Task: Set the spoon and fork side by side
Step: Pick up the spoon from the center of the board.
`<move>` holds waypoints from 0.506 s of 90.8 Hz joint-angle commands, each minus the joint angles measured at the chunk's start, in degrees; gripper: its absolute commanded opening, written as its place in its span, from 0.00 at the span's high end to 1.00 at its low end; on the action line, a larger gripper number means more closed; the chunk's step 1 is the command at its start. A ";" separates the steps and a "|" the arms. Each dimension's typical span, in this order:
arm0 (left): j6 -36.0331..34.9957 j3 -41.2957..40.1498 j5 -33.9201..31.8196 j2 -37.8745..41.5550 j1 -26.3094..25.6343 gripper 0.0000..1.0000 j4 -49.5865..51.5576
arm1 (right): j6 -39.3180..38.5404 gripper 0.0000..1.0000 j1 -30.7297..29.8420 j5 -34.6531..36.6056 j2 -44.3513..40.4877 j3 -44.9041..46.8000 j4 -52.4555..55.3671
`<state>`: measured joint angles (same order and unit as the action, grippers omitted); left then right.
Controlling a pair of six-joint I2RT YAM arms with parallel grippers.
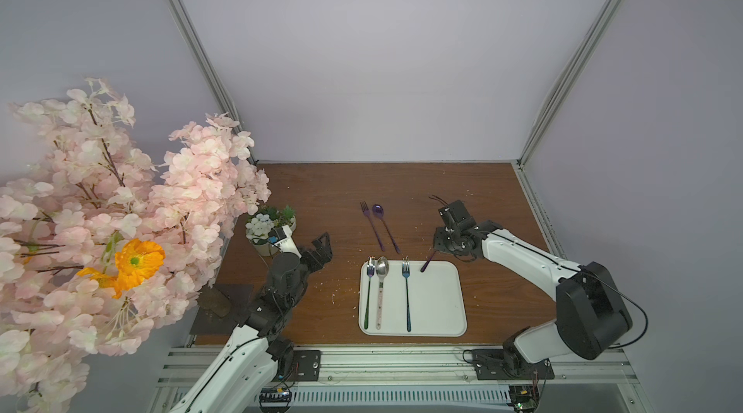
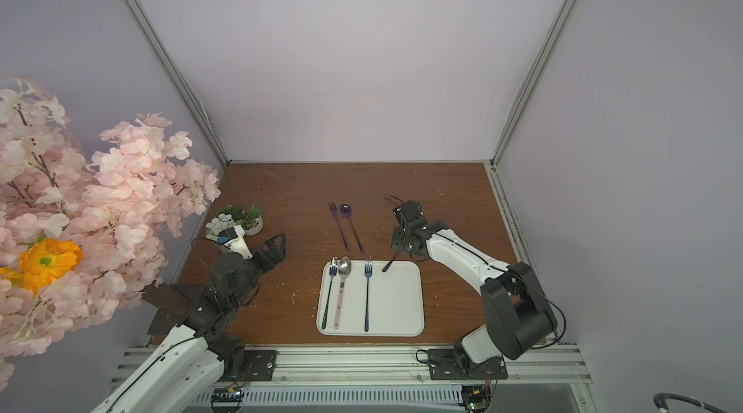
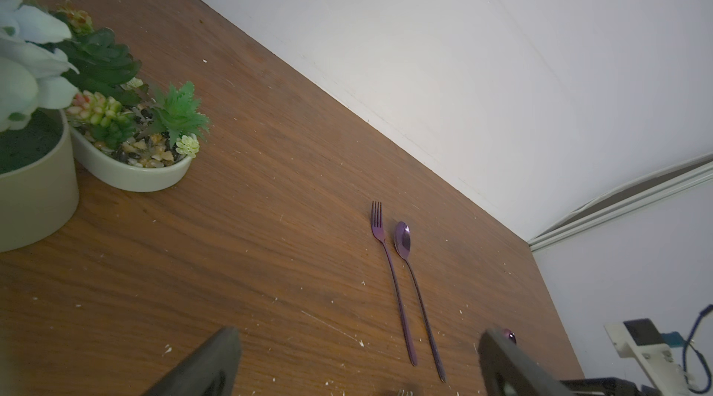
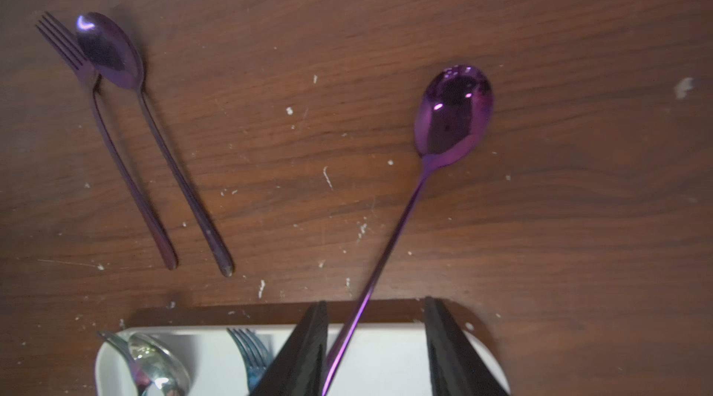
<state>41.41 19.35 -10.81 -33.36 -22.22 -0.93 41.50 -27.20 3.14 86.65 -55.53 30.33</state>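
I should keep lowering my right gripper, as the second purple spoon's handle (image 4: 359, 310) runs free between my open fingers, until I am down at the handle (image 4: 408, 216) and can close there.
A purple fork (image 1: 372, 226) and a purple spoon (image 1: 385, 228) lie close together and nearly parallel on the wooden table behind the tray, heads pointing away; both also show in the left wrist view as fork (image 3: 393, 282) and spoon (image 3: 418, 297). A second purple spoon (image 4: 453, 112) rests with its bowl on the table and its handle (image 1: 427, 263) over the tray's far rim. My right gripper (image 4: 375, 301) stands open above that handle, which touches neither finger. My left gripper (image 3: 360, 334) is open and empty, left of the tray.
The white tray (image 1: 458, 302) holds a green-handled fork (image 1: 368, 298), a silver spoon (image 1: 381, 290) and a blue fork (image 1: 407, 294). Two plant pots (image 1: 271, 226) stand at the left, under pink blossom branches (image 1: 120, 210). A dark metal plate (image 1: 221, 306) lies front left.
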 commanded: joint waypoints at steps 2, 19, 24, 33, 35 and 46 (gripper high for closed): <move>0.18 -0.45 0.30 0.34 0.42 0.01 -0.61 | 2.58 0.56 -0.04 -2.07 3.53 0.55 -5.39; 0.14 -0.67 -0.05 0.73 0.42 0.01 -0.48 | 4.01 0.57 0.26 -0.78 5.70 0.68 -6.38; 0.16 -0.79 -0.22 0.76 0.42 0.01 -0.48 | 4.11 0.57 0.46 -0.76 6.28 0.56 -6.23; 0.30 -1.04 -0.33 0.89 0.42 0.01 -0.65 | 4.12 0.58 0.93 -0.59 6.91 0.89 -5.89; 0.37 -1.06 -0.28 0.86 0.42 0.01 -0.72 | 4.12 0.58 1.03 -0.48 7.03 0.98 -5.76; 0.39 -1.19 -0.44 0.83 0.42 0.01 -0.70 | 3.97 0.59 1.59 -0.08 7.41 1.36 -5.84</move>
<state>41.58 18.72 -10.74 -32.99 -22.22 -0.99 44.93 -26.22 2.09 93.23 -54.83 25.04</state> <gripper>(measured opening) 0.986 0.418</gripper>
